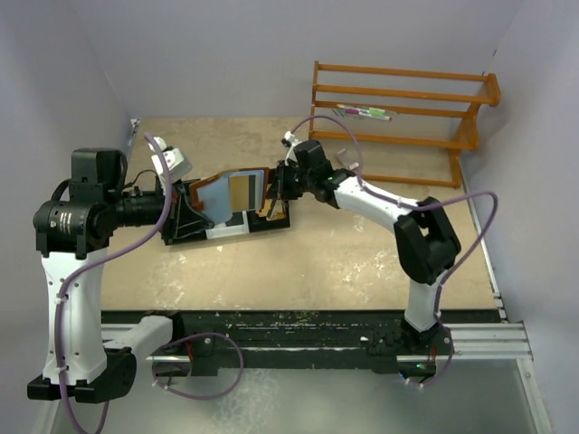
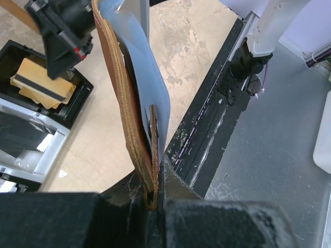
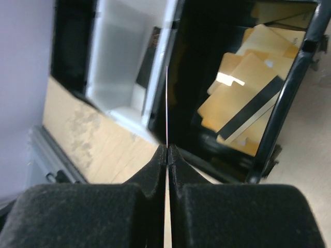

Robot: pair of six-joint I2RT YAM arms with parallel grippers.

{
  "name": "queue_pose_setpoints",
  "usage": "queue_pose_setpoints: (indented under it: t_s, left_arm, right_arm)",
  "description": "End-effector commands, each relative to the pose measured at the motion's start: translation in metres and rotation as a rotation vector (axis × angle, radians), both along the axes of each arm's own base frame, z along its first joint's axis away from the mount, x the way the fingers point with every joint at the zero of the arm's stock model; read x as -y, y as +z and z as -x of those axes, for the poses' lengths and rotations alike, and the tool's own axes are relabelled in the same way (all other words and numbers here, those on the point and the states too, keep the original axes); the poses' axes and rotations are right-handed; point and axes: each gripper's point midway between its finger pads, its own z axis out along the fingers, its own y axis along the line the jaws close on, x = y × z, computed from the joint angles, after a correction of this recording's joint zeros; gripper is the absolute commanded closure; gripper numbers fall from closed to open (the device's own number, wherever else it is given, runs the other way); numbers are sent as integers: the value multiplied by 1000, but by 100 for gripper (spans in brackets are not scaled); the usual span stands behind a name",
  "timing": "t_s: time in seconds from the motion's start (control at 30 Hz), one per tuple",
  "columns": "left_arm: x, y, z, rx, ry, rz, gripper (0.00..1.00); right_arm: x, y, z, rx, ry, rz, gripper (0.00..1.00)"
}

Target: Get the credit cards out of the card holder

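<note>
My right gripper has the thin credit card point(image 3: 166, 106) hanging free over the black end compartment and should keep moving toward the orange-yellow flat pieces point(image 3: 242, 95) and release it there.
My left gripper point(image 1: 184, 213) point(image 2: 155, 178) is shut on the lower edge of the brown leather card holder point(image 1: 210, 192) point(image 2: 126, 103) and holds it up above the tray. Its light blue-grey lining point(image 2: 150, 77) faces outward. My right gripper point(image 1: 277, 193) point(image 3: 167, 152) is shut on a thin credit card point(image 3: 167, 103), seen edge-on in the right wrist view. From above, another card point(image 1: 244, 190) looks tan with a dark stripe and sits in the holder. I cannot tell whether the far end of the credit card in my right gripper is still inside the holder.
A black-and-white three-compartment tray point(image 1: 226, 230) point(image 2: 31, 139) point(image 3: 289, 103) lies under both grippers. Its black end compartment holds orange-yellow flat pieces with dark stripes point(image 2: 41, 85) point(image 3: 243, 103). An orange wooden rack point(image 1: 398, 117) with pens point(image 1: 364, 112) stands at the back right.
</note>
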Motion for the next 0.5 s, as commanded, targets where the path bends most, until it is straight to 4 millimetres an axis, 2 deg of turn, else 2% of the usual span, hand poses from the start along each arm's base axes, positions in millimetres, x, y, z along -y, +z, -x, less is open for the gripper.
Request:
queue_pose_setpoints:
  t_s: [0.0,0.2,0.43,0.47]
  left_arm:
    - [2,15,8,60,-25,21,100]
    - [7,21,15,43,-60,55,100]
    - [9,27,17,43,-73,69,100]
    - [9,29,18,45,-75,71,100]
  right_arm:
    - [-16,2,-26,80,-43,31,100]
    - [-12,-33,-42,70,-106,119,100]
    - [-7,-53,-49,63,-129,187,100]
    - [-6,-53,-49,65,-132,197,97]
